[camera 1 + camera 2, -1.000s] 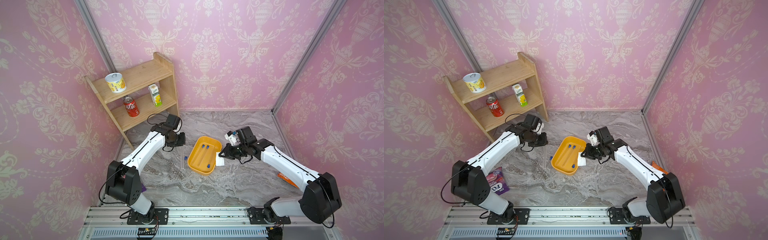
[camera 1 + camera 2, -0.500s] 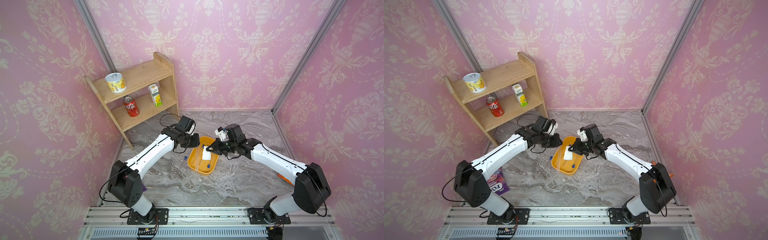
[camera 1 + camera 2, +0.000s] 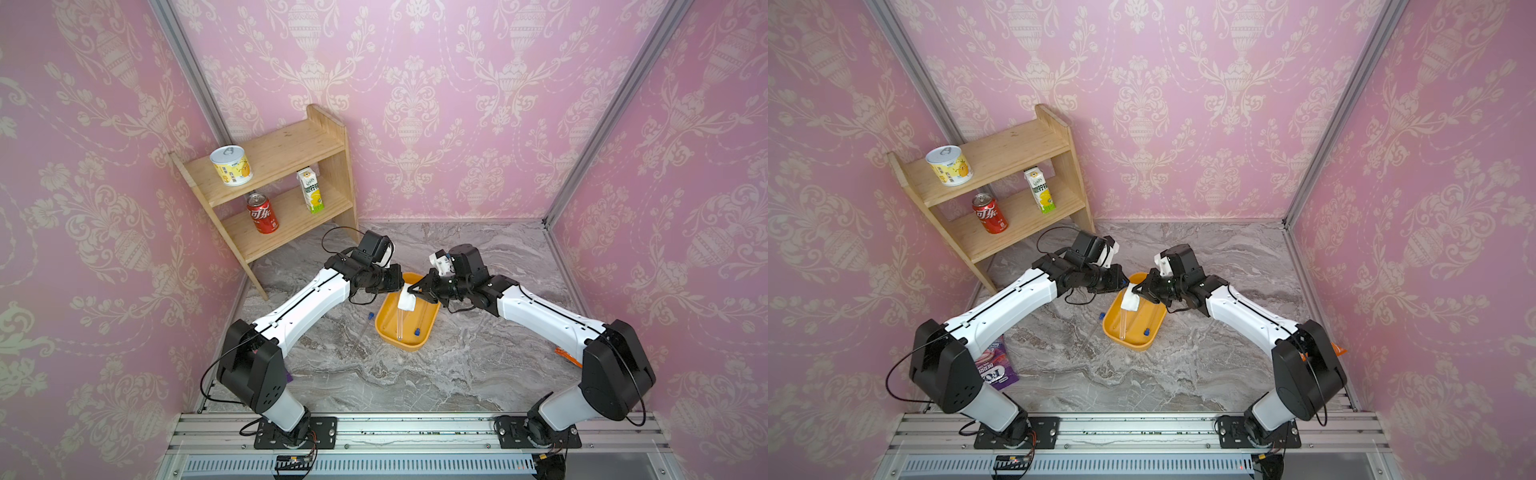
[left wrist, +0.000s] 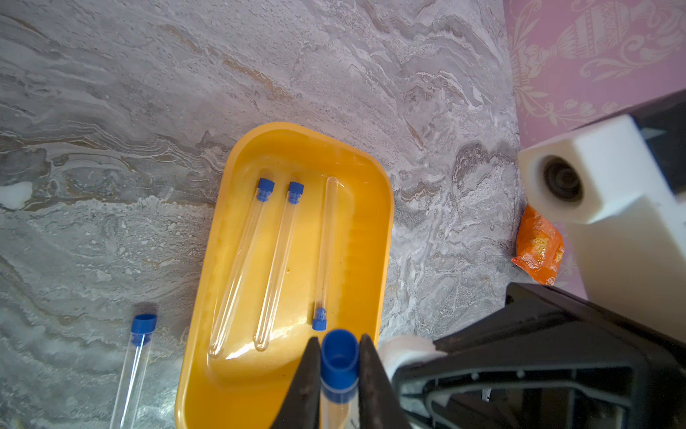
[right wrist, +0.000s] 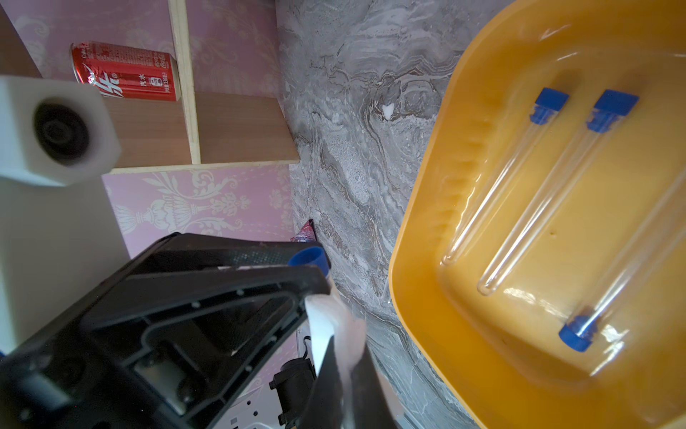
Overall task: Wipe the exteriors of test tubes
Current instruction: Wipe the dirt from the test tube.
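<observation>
The white pad (image 3: 407,298) is under the blue cap in my left gripper, so my right gripper needs to turn and wipe downward toward the tube's lower end (image 3: 399,334).
My left gripper (image 4: 339,358) is shut on the blue-capped end of a test tube (image 3: 400,324), which hangs down over the yellow tray (image 3: 432,316). My right gripper (image 5: 345,371) is shut on a white wiping pad (image 3: 406,301). The pad rests against the upper part of the held tube, just below its cap (image 5: 308,258). Three more test tubes (image 4: 278,267) lie side by side in the tray (image 4: 382,241). Another test tube (image 3: 360,334) lies on the marble to the left of the tray. In both top views the two grippers meet above the tray's far end.
A wooden shelf (image 3: 286,145) stands at the back left with a yellow tin, a cola can (image 3: 262,214) and a juice carton. A purple packet (image 3: 994,368) lies by the left arm's base. An orange packet (image 4: 538,249) lies by the right wall.
Both arms have swung in towards each other over the tray. The left brought the tube over it, and the right brought the pad from the tray's right side onto the tube.
</observation>
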`<act>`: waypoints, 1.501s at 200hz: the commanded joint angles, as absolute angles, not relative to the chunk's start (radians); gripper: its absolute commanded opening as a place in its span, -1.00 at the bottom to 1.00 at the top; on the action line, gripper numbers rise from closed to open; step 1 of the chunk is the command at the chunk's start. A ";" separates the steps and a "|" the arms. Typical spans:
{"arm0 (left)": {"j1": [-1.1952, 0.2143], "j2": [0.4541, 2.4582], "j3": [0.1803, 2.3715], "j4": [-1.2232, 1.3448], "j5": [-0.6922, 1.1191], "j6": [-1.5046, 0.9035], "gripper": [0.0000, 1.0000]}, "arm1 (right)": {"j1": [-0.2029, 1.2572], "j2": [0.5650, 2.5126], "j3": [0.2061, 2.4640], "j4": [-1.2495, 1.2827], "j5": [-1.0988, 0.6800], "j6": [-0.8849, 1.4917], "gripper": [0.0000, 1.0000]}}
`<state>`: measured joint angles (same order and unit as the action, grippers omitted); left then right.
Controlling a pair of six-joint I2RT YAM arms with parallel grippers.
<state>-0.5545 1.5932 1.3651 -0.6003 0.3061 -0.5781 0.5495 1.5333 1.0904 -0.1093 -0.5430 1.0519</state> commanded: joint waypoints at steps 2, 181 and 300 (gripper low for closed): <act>-0.565 1.605 1.389 -0.583 0.328 -0.600 -0.77 | 0.539 1.548 1.117 -0.108 -0.526 1.082 -1.00; -0.566 1.637 1.416 -0.556 0.348 -0.604 -0.75 | 0.664 1.363 0.871 -0.152 -0.432 1.090 -1.00; -0.589 1.597 1.379 -0.547 0.356 -0.620 -0.75 | 0.606 1.488 1.114 -0.236 -0.412 1.011 -1.00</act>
